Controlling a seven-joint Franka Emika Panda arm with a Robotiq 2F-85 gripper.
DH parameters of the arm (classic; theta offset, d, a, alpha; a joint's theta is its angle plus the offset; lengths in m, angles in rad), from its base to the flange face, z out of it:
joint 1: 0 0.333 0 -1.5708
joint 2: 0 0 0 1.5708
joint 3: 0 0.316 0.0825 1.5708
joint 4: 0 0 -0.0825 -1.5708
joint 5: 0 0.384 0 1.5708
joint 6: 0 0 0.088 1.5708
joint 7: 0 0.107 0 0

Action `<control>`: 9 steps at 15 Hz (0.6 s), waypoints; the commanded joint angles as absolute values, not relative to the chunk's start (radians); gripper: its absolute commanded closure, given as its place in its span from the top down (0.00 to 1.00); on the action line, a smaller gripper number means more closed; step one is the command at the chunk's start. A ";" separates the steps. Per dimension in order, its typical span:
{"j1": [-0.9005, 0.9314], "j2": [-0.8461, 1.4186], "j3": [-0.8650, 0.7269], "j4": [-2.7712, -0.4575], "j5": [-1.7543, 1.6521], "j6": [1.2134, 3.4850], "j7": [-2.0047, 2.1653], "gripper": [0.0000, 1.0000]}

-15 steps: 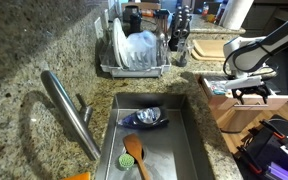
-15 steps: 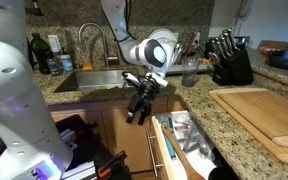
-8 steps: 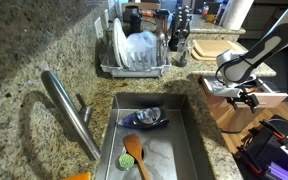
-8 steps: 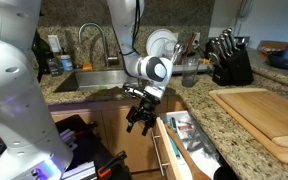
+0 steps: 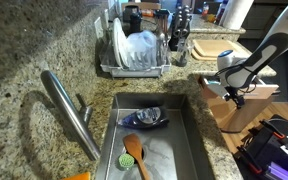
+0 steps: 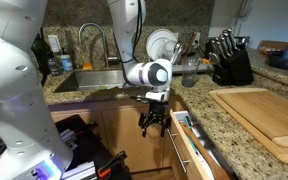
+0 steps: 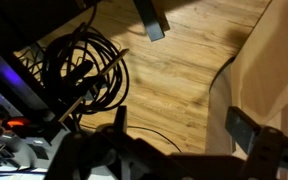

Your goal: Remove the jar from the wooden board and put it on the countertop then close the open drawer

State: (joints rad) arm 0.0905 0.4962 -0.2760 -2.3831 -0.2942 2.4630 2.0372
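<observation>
Next, my gripper moves in to the drawer (image 6: 197,138), up against its front panel (image 6: 178,147), and pushes it shut, because the drawer still sticks out from the cabinet and my gripper is hanging clear of it.
The small glass jar (image 6: 190,72) stands on the granite countertop (image 6: 202,97) next to the knife block, off the wooden board (image 6: 260,116). The board also shows at the back in an exterior view (image 5: 220,47). The drawer (image 6: 191,148) sticks out only partly from the cabinet, with flat items visible inside; it also shows in an exterior view (image 5: 254,95). My gripper (image 6: 152,122) hangs low in front of the drawer's front panel, fingers pointing down. In the wrist view the gripper (image 7: 182,128) is open and empty over the wood floor.
The steel sink (image 5: 149,135) holds a blue bottle and an orange spatula. A dish rack (image 5: 134,52) and a knife block (image 6: 229,62) stand on the counter. Cables (image 7: 79,70) and equipment lie on the floor below the cabinet.
My gripper has dropped lower and swung toward the drawer front. The drawer has slid further in and shows less of its contents.
</observation>
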 commanded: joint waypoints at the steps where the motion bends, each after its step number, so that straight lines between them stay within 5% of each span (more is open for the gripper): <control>1: 0.136 0.442 -0.392 -2.400 -0.392 2.530 2.187 1.00; 9: 0.096 0.364 -0.468 -2.341 -0.584 2.501 2.487 1.00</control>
State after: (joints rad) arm 0.1429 0.3702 -0.5132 -2.3462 -0.5593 2.5116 2.4743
